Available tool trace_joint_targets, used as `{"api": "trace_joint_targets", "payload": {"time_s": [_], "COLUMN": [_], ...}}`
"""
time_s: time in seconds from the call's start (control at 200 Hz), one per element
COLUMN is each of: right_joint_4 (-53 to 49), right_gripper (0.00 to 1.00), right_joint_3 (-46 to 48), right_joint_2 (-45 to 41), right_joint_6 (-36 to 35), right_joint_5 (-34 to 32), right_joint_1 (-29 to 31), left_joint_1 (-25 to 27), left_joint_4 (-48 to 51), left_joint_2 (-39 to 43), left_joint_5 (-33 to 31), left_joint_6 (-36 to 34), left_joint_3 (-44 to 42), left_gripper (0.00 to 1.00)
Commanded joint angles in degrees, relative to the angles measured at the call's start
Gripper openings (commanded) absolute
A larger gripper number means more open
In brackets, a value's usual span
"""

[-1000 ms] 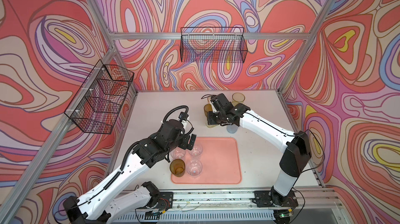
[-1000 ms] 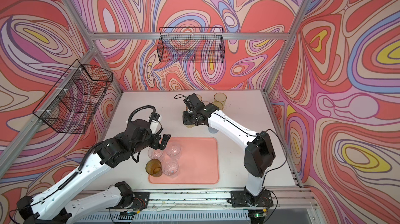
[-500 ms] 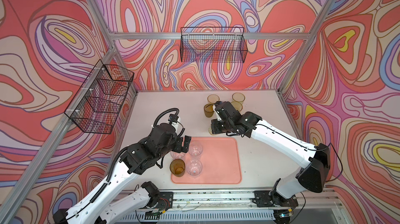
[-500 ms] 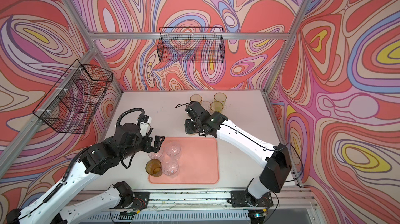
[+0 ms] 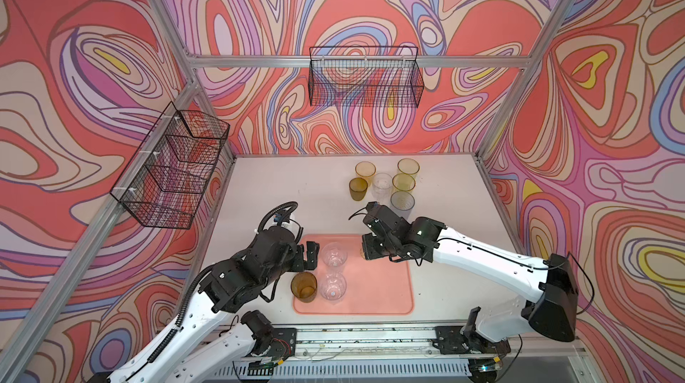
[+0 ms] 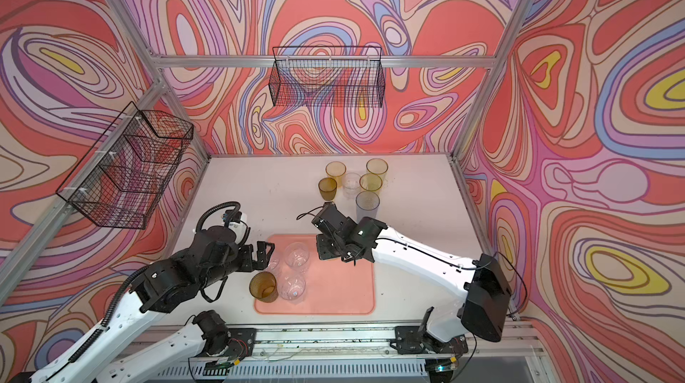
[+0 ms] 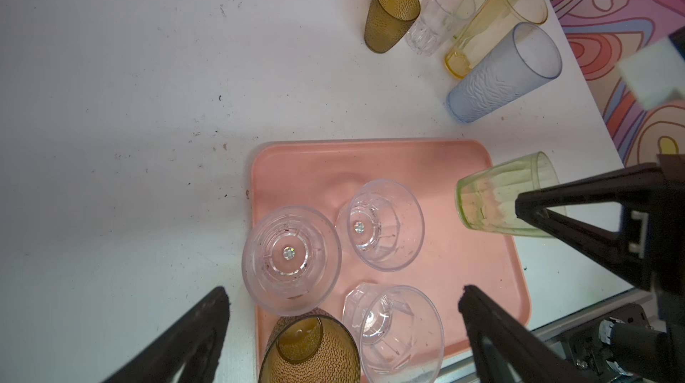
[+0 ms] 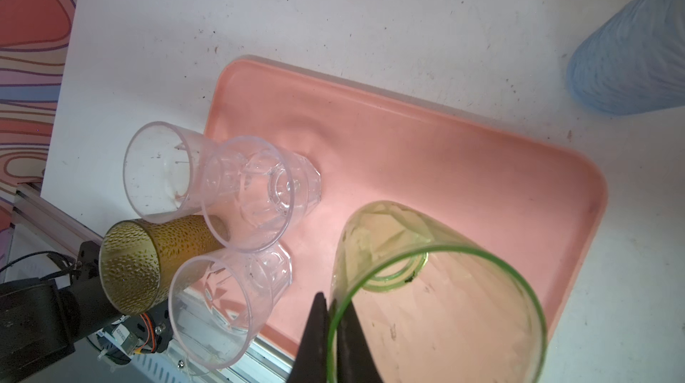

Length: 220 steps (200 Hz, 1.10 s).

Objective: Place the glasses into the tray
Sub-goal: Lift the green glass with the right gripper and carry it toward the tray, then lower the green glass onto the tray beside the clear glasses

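The green glass (image 8: 394, 272) is hanging bottom down, so my right gripper should keep carrying it to the open space (image 5: 365, 289) next to the front clear glass until it stands there.
The salmon-pink tray (image 5: 374, 288) (image 6: 333, 288) (image 7: 437, 170) (image 8: 407, 133) lies at the table's front. In its left part stand three clear glasses (image 7: 291, 259) (image 7: 381, 225) (image 7: 393, 325) and an amber one (image 5: 304, 286) (image 8: 129, 266). My right gripper (image 8: 335, 310) (image 5: 365, 251) is shut on the rim of a green glass (image 8: 444, 288) (image 7: 493, 196), one finger inside and one outside, above the tray's far part. My left gripper (image 7: 343, 292) (image 5: 309, 251) stands open beside the tray's left glasses, holding nothing. Several more glasses cluster at the back, among them a tall pale blue one (image 5: 402, 201) (image 7: 504, 73).
A black wire basket (image 5: 365, 77) hangs on the back wall and another (image 5: 174, 170) on the left wall. The back cluster also holds a short amber glass (image 5: 358, 188), a clear one (image 5: 382, 183) and yellow ones (image 5: 408, 167). The arms' base rail (image 5: 370, 336) runs along the front edge.
My right gripper has carried the green glass from the back cluster toward the front, to above the tray's far edge. My left gripper has drawn back slightly from the tray's glasses, still open.
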<state>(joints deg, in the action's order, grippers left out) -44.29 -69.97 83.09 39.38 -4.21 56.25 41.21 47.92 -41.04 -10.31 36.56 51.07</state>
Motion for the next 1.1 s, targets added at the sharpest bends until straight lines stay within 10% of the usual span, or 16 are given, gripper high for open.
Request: {"api": "trace_joint_targets", "payload": {"time_s": [0.0, 1.097], "right_joint_4": [1.04, 6.68], "right_gripper": [0.0, 0.0], "right_joint_3": [1.67, 9.43], "right_joint_2": [-1.49, 5.52], "right_joint_6": [3.09, 18.64], "right_joint_5": [-1.63, -5.45], "right_joint_1": [2.55, 18.22], "left_joint_1": [0.19, 0.18], "left_joint_4": [-2.17, -4.94], "left_joint_2": [1.17, 7.22], "left_joint_5": [-1.94, -2.44], "left_joint_6": [2.87, 2.39], "left_joint_3": [-1.18, -9.36], "left_gripper": [1.0, 1.0]}}
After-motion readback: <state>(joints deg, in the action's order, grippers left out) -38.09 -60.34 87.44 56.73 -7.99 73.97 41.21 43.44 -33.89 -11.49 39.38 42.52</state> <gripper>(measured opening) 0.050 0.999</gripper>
